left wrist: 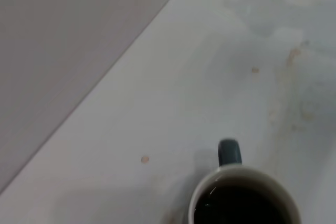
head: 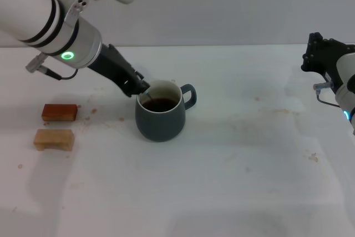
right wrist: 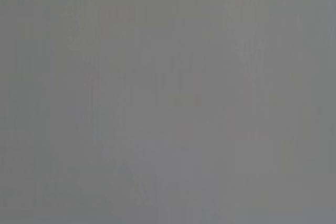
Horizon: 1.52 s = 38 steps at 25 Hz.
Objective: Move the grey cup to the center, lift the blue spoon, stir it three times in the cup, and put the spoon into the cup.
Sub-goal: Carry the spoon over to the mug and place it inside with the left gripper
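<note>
The neck of the blue spoon is near the grey cup's rim [head: 142, 98] across from the cup's handle, so the robot's left gripper should sweep the spoon back toward the cup's rim [head: 181, 97] next to the cup's handle.
The grey cup [head: 160, 119] stands on the white table a little left of the middle, its handle pointing right and dark brown liquid inside. My left gripper [head: 141, 87] is at the cup's left rim, slanting down over it, shut on the spoon. Only the spoon's thin metal neck [head: 147, 99] shows, dipping into the liquid; its pale handle is hidden in the fingers. The left wrist view shows the cup [left wrist: 229, 153] from above with its cream rim and dark liquid. My right gripper [head: 320, 54] is raised at the far right, away from the cup.
A reddish-brown block [head: 59, 112] and a tan block [head: 54, 139] lie at the left of the table [head: 238, 181]. Small brownish stains dot the tabletop. The right wrist view shows only a plain grey surface.
</note>
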{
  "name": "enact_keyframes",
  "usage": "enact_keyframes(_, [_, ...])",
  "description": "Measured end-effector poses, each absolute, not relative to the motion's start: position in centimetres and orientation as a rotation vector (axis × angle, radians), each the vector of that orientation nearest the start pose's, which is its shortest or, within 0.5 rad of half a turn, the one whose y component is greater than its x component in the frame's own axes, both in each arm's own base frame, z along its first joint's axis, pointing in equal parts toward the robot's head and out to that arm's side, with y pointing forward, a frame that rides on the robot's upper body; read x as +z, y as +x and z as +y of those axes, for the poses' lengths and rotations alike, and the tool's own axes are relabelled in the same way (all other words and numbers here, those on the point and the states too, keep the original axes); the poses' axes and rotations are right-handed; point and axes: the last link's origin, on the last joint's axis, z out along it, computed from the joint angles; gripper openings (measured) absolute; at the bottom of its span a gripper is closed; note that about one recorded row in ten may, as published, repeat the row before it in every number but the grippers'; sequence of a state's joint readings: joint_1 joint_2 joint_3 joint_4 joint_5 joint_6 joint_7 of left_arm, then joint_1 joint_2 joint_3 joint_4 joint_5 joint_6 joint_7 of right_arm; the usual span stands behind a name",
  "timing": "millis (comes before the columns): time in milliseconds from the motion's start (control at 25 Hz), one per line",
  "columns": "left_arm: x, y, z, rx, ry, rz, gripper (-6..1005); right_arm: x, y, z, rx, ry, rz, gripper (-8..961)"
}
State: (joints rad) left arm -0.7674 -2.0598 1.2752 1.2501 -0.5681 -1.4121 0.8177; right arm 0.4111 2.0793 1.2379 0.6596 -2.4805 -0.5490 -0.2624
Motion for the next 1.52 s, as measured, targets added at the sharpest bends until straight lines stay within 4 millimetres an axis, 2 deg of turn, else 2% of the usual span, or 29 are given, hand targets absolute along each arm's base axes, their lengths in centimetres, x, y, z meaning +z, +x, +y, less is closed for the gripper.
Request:
enact_keyframes(360, [1.6, -15.1, 39.4, 0.423, -2.655, -0.573, 180, -2.8, 26.8, 39.2, 0.479, -1.692, 0.55, 28])
enact_keyframes(600, [1.8, -15.0, 39.1, 0.424, -2.67, -0.573, 180, -2.9, 26.7, 39.1, 0.477, -1.7, 0.547, 28])
enact_keyframes(680, [1.7, -13.7, 38.4, 0.353, -2.723, -0.558, 180, -3.1, 26.7, 39.1, 0.476, -1.706, 0.544, 28])
enact_keyframes(1120, [0.6, -11.8, 39.1, 0.262, -2.72, -0.473, 176, -3.2, 26.7, 38.8, 0.477, -1.709, 0.549, 28])
enact_keyframes(1520, [0.2, -12.1, 40.1, 0.234, -2.677, -0.468, 141, -3.2, 26.8, 38.6, 0.483, -1.704, 0.554, 28])
